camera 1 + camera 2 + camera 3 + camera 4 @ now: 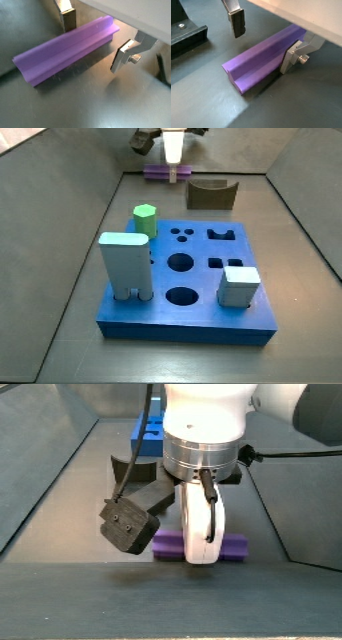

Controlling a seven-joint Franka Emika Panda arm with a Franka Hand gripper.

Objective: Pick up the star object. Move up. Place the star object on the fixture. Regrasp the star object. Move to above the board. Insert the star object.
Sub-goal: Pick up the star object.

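The star object will settle in the hollow and stay there when I put it down, because the fixture's top edge [211, 188] dips in the middle.
The star object [63, 50] is a slim lilac ridged bar lying flat on the dark floor, also seen in the other wrist view [261, 62]. My gripper [93, 47] is open and hangs low over about the middle of the bar, one finger on each side. One finger [236, 24] stands well clear of it and the other finger [290, 60] is close against its side. In a side view the gripper [171, 150] is at the far wall above the star object [168, 173], beside the olive-brown fixture [210, 194]. The blue board [201, 278] lies nearer the camera.
On the board stand a green hexagonal peg [144, 220], a tall pale blue-green block [124, 263] and a pale cube [241, 286]. Grey walls close in the floor on all sides. A dark part of the fixture [186, 36] lies near the gripper.
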